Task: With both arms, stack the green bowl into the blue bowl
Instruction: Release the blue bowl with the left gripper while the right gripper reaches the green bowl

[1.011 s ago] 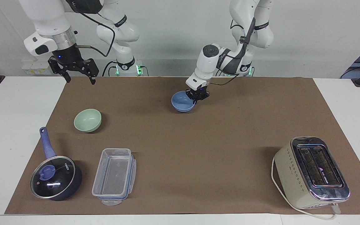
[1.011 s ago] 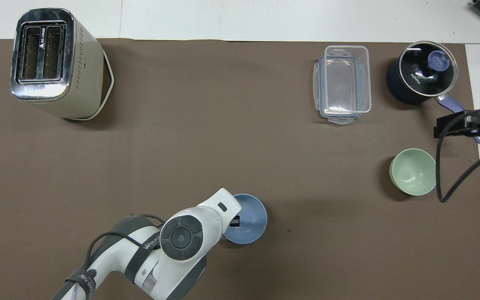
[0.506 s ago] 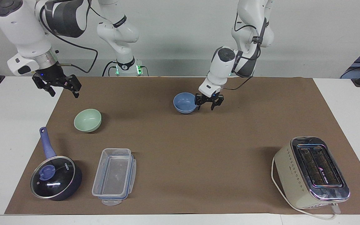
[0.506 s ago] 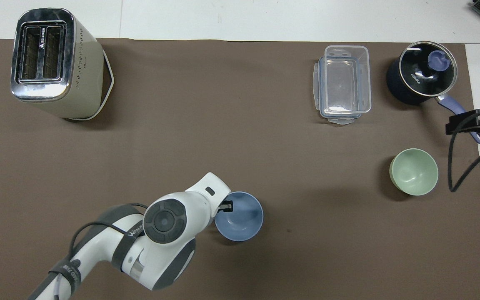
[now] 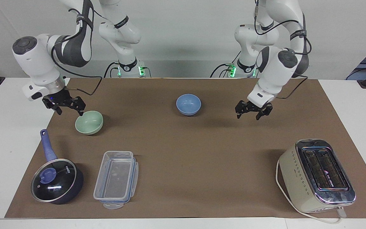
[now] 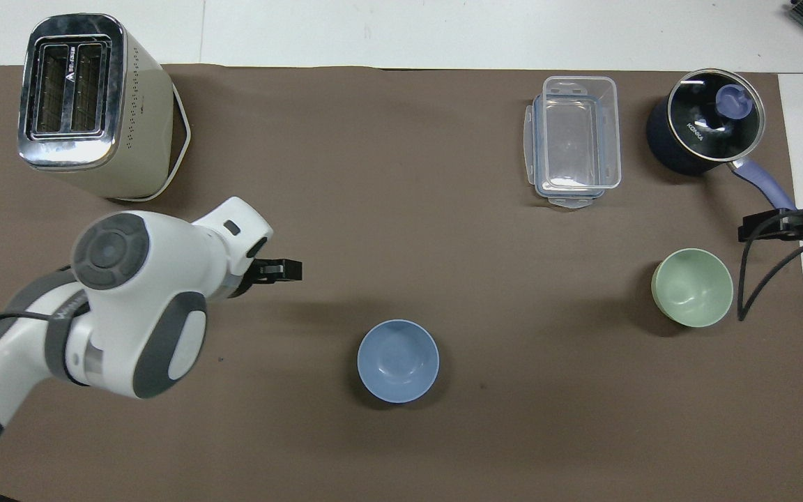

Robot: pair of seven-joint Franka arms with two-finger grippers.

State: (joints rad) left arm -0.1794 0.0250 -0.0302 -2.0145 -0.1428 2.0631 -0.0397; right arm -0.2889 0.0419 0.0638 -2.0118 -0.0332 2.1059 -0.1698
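Observation:
The blue bowl's rim (image 6: 399, 321) looks about the same width as the green bowl's (image 6: 692, 287), so the green bowl will hide it from above when the robot stacks them.
The green bowl (image 5: 89, 122) (image 6: 692, 287) stands upright on the brown mat toward the right arm's end. The blue bowl (image 5: 188, 104) (image 6: 398, 360) stands alone and upright near the mat's middle, nearer to the robots. My right gripper (image 5: 70, 111) (image 6: 757, 229) is open and low, just beside the green bowl's rim over the mat's edge, holding nothing. My left gripper (image 5: 248, 116) (image 6: 288, 269) is open and empty, low over bare mat, well apart from the blue bowl toward the left arm's end.
A dark blue saucepan (image 5: 57, 179) with a glass lid and a clear plastic container (image 5: 116, 179) lie farther from the robots than the green bowl. A cream toaster (image 5: 316, 175) stands at the left arm's end, farthest from the robots.
My left gripper let go of the blue bowl and swung away toward the left arm's end. My right gripper came down and closer to the green bowl.

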